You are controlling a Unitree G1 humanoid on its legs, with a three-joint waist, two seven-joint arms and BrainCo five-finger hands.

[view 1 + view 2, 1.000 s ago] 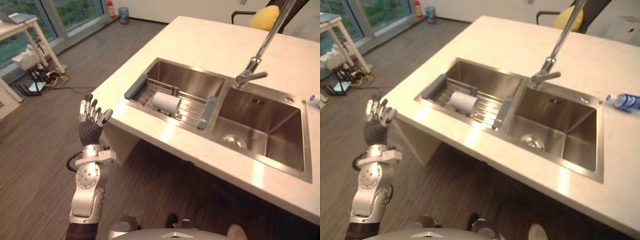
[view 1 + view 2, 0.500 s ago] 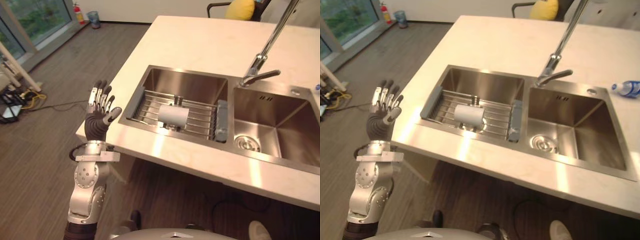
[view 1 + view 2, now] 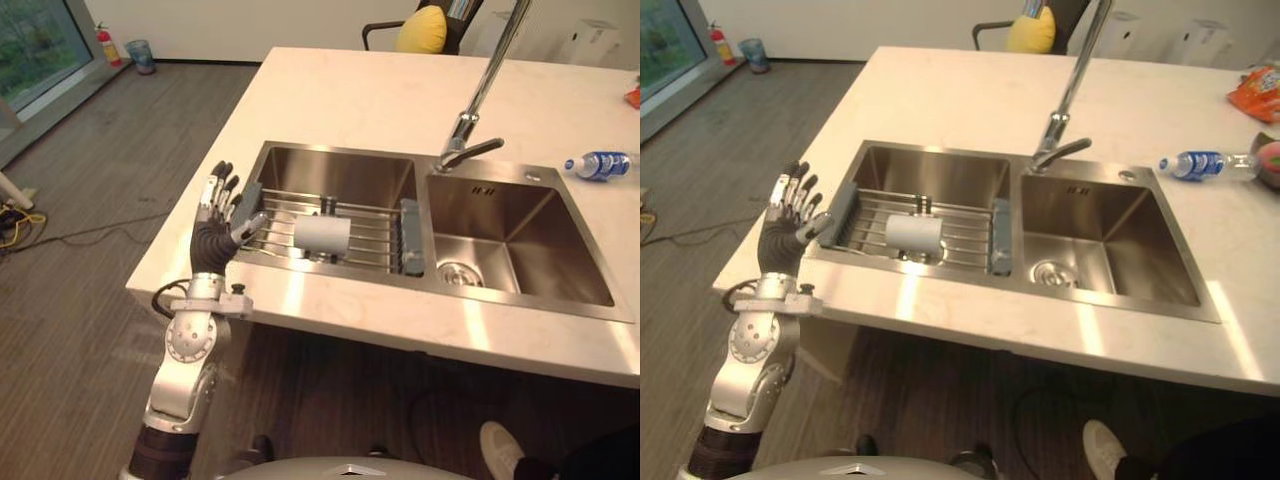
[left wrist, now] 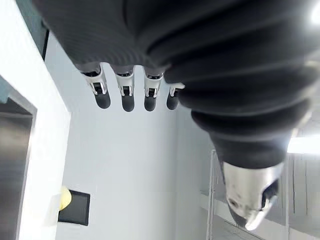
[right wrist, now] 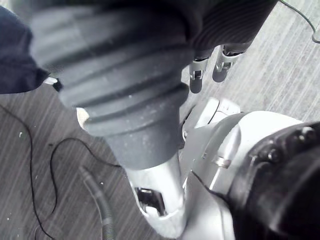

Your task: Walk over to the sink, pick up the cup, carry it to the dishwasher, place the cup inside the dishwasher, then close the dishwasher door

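Observation:
The pale cup (image 3: 322,235) is resting on its side across the rack's wire bars (image 3: 374,248), so the cup will come loose and the rack will stay behind when the robot lifts.
A pale cup (image 3: 323,235) lies on its side on a wire rack (image 3: 380,238) in the left basin of a steel double sink (image 3: 520,298). My left hand (image 3: 213,240) is raised upright at the counter's left edge, just left of the rack's grey end and about a hand's width from the cup. Its fingers (image 4: 127,95) are straight and spread, holding nothing. My right hand shows in its wrist view hanging low over the floor, fingers (image 5: 196,80) relaxed and empty.
A tall faucet (image 3: 468,135) stands behind the divider between the basins. A water bottle (image 3: 596,163) and an orange snack bag (image 3: 1254,92) lie on the white counter (image 3: 350,100) at the right. A chair with a yellow cushion (image 3: 420,28) is behind it. A person's shoe (image 3: 500,445) is on the floor.
The whole picture has shifted as the camera came closer and squarer to the sink. My left hand, still raised and open, now stands nearer the rack's left end.

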